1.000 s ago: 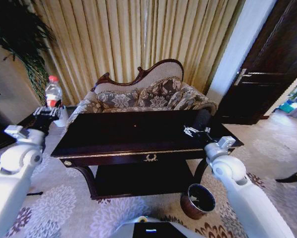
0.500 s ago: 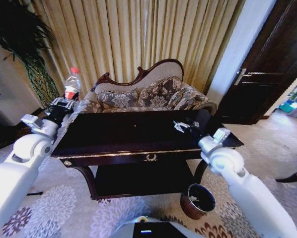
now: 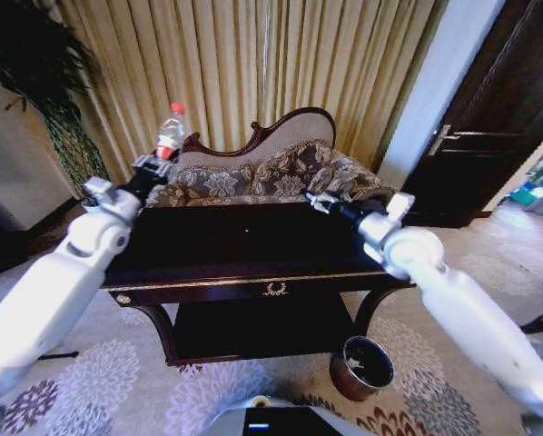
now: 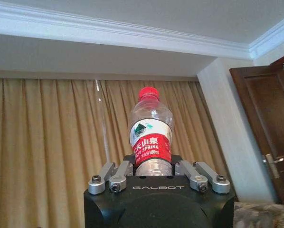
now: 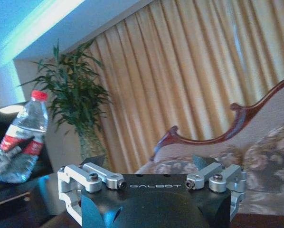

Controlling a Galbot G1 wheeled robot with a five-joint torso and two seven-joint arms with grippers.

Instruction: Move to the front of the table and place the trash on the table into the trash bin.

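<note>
The clear plastic bottle [image 3: 171,133] should squeeze inward at its sides between the fingers when I carry it with my right gripper, because its see-through walls [image 3: 173,124] look thin.
A clear plastic water bottle [image 3: 170,134] [image 4: 150,137] [image 5: 21,137] with a red cap and red label stands upright in my left gripper [image 3: 153,168] [image 4: 154,167], which is shut on its lower body above the table's far left corner. The dark glossy table [image 3: 253,263] lies straight ahead. A tiny orange scrap of trash [image 3: 247,229] sits on its top near the middle. My right gripper [image 3: 315,202] [image 5: 149,164] hovers open and empty over the table's far right part. The reddish-brown trash bin [image 3: 362,368] stands on the carpet by the table's front right leg.
A floral sofa [image 3: 271,177] with a carved wooden back stands right behind the table, with gold curtains [image 3: 253,64] beyond. A leafy plant [image 3: 35,82] is at the far left and a dark door [image 3: 489,136] at the right. Patterned carpet surrounds the table.
My left arm has lifted the bottle higher and carried it right, toward the table's far left corner. My right gripper has moved left and farther out over the table top.
</note>
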